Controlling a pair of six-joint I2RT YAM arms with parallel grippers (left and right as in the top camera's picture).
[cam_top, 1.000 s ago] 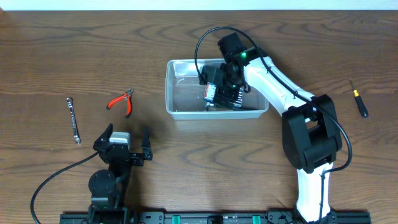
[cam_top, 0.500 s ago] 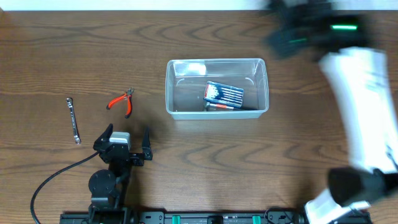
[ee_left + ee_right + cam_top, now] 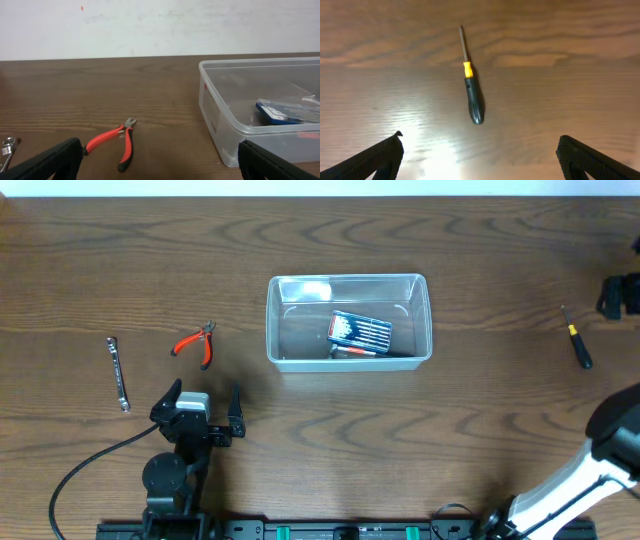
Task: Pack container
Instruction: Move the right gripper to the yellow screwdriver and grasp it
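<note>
I keep going down toward the screwdriver's black handle, which lies clear and almost lengthwise to my right gripper's open fingers, until they are on both sides of the handle.
The clear plastic container stands mid-table and holds a blue box; it also shows in the left wrist view with the box inside. My right gripper is open and empty at the far right edge, above a black and yellow screwdriver. In the right wrist view the screwdriver lies on the wood ahead of the open jaws. My left gripper is open and empty at the front left, short of the red pliers, which also show in the left wrist view.
A silver wrench lies at the far left, left of the pliers; its end shows in the left wrist view. The right arm's base stands at the front right.
My right gripper has let go of the blue box in the container, lifted out and swung to the far right over the screwdriver. The left arm has not moved.
</note>
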